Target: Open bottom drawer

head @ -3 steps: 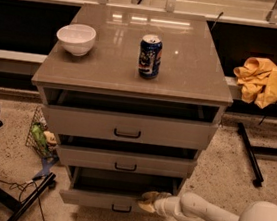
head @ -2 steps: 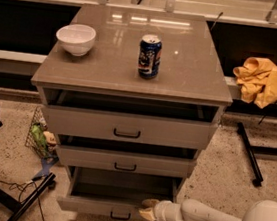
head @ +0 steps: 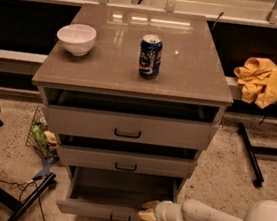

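I should back off, reach inside behind the drawer's front rim and pull the drawer farther out, because my gripper is at the end of the bottom drawer's front rim.
The cabinet has three grey-beige drawers, each with a small black bar handle. The bottom drawer is pulled well out toward me, and its empty inside shows. The middle drawer and top drawer are slightly out. My gripper, on a white arm coming in from the lower right, sits at the right end of the bottom drawer's front edge, touching its top rim.
On the cabinet top stand a white bowl and a blue soda can. A yellow cloth lies on a ledge at right. A wire basket with items, cables and a black stand leg are on the floor at left.
The bottom drawer has slid further out toward me, and my gripper has moved with its front edge, down and nearer.
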You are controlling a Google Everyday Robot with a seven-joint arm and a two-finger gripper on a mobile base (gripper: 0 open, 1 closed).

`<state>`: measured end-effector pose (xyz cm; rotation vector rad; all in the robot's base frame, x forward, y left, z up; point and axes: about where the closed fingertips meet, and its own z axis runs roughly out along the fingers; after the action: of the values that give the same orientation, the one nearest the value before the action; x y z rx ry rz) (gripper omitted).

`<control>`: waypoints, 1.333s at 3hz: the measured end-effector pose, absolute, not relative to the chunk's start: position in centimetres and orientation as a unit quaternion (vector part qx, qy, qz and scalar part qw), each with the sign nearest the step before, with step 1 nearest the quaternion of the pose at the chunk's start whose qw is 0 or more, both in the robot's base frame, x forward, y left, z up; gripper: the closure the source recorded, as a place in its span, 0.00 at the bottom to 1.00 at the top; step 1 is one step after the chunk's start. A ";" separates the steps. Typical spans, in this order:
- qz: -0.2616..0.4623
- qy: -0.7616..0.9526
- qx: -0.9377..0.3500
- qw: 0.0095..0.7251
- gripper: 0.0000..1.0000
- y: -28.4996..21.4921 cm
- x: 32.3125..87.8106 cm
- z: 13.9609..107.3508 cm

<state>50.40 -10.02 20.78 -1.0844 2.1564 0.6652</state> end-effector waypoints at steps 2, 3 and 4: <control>0.261 0.840 -0.413 0.235 1.00 -10.8 43.0 24.7; 0.276 0.829 -0.442 0.204 1.00 -10.0 39.0 27.9; 0.283 0.804 -0.477 0.215 1.00 -9.0 37.8 29.1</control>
<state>37.80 -8.97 29.12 -1.3231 2.2293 0.7858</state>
